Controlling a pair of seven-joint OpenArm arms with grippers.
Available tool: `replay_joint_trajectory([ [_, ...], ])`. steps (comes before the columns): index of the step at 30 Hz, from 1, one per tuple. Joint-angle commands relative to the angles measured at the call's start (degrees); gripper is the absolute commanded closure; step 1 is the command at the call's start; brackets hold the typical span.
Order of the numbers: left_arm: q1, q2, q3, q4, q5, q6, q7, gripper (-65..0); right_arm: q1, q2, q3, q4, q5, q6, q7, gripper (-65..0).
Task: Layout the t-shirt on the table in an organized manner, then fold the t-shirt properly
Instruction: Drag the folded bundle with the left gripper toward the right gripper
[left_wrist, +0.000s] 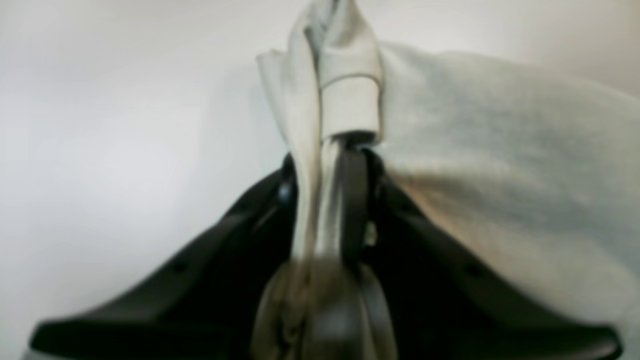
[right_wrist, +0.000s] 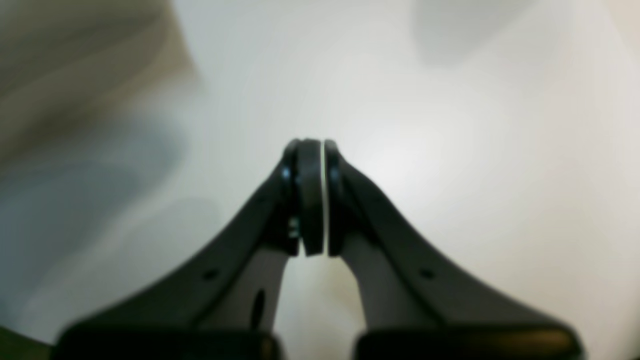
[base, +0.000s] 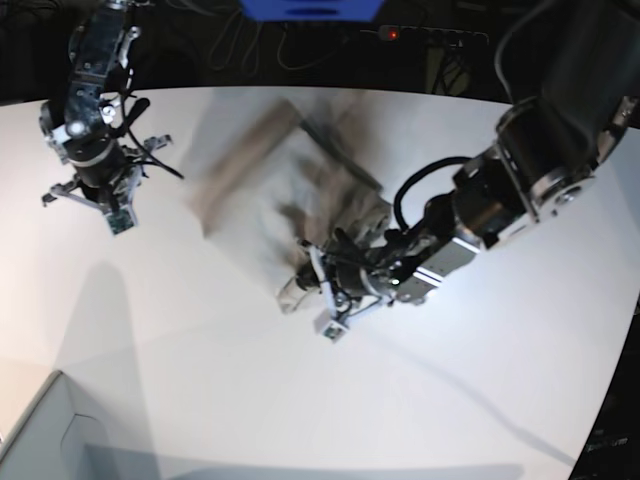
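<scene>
I should now swing the slanted t-shirt's hem onto open table (base: 212, 274) until the t-shirt lies square. My left gripper holds the t-shirt by its hem (base: 292, 295) beside that spot.
The light grey-beige t-shirt (base: 265, 180) lies crumpled and motion-blurred on the middle of the white table (base: 450, 400). My left gripper (base: 312, 280) is at the shirt's near edge. The left wrist view shows this gripper (left_wrist: 330, 150) shut on a bunched fold with a hem band, while more of the t-shirt (left_wrist: 500, 160) drapes to the right. My right gripper (base: 97, 175) hangs over the table's far left, apart from the shirt. In its wrist view the right gripper (right_wrist: 312, 150) is shut with nothing between its fingers, and blurred cloth (right_wrist: 75, 75) shows at the upper left.
A grey box corner (base: 40, 430) sits at the table's front left. Dark cables and a power strip (base: 430, 35) run behind the table's far edge. The left arm (base: 520, 170) reaches in from the right, casting a shadow across the table.
</scene>
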Motion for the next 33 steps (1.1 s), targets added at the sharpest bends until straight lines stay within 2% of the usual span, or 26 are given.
replay_joint_trajectory([
  [1,-2.6,2.2,0.3,-0.4,2.6,-1.8,-1.0,-8.3,0.3,0.2,1.1,1.4,0.4,-0.3,0.9,0.0],
  [4,-3.6,7.3,0.4,-2.6,13.8,-6.2,-3.6,-8.3,-0.7,-0.3,5.4,1.9,0.4,-0.3,0.8,0.0],
  [8,-3.6,12.1,0.1,-3.0,27.6,-11.0,-6.6,-8.4,-1.2,-2.2,10.9,3.2,0.4,-0.3,1.0,0.0],
  [12,-3.5,14.5,0.0,-3.2,36.0,-12.0,-7.2,-8.5,-1.9,-4.0,14.6,4.8,0.4,-0.3,1.0,0.0],
  [19,-3.5,14.5,0.0,-2.7,37.6,-12.0,-7.3,-8.5,-4.3,-4.6,15.1,5.7,0.4,-0.3,0.9,0.0],
  [24,-3.5,14.5,0.4,-2.5,37.9,-12.0,-7.4,-8.6,-4.4,-6.4,15.4,5.7,0.4,-0.3,1.0,0.0],
  [33,-2.3,14.5,0.5,3.3,38.0,-12.0,-7.4,-8.6,-4.5,-7.2,15.4,5.7,0.4,-0.3,0.9,0.0],
])
